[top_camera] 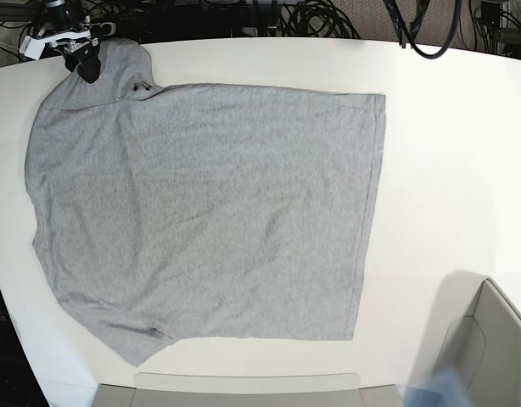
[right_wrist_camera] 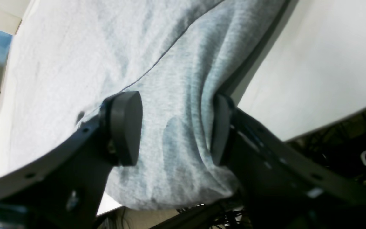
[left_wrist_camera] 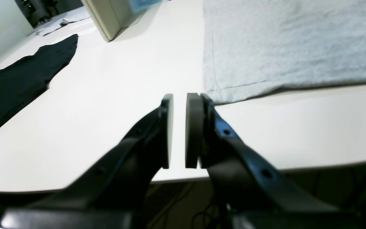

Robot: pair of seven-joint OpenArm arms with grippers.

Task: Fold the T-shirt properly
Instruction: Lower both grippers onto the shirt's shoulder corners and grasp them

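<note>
I should expect a hidden dark print when I fold the near edge (top_camera: 273,88) of the light grey T-shirt over, since it lies plain side (top_camera: 201,208) up.
The light grey T-shirt (top_camera: 210,212) lies spread flat on the white table (top_camera: 447,170), plain side up, with its hem toward the right. My right gripper (top_camera: 84,61) is at the far-left sleeve. In the right wrist view this gripper (right_wrist_camera: 173,130) stands part open, with a bunched fold of the T-shirt (right_wrist_camera: 75,63) between its pads, hanging over the table edge. My left gripper (left_wrist_camera: 179,130) hovers over bare table just short of the T-shirt's hem corner (left_wrist_camera: 281,41). Only a narrow gap separates its pads, and nothing is between them.
A black cloth (left_wrist_camera: 21,79) lies on the table to the left of my left gripper, and a beige box (left_wrist_camera: 106,19) stands beyond it. Another box (top_camera: 490,348) sits at the near right corner. Cables (top_camera: 311,17) hang behind the far edge.
</note>
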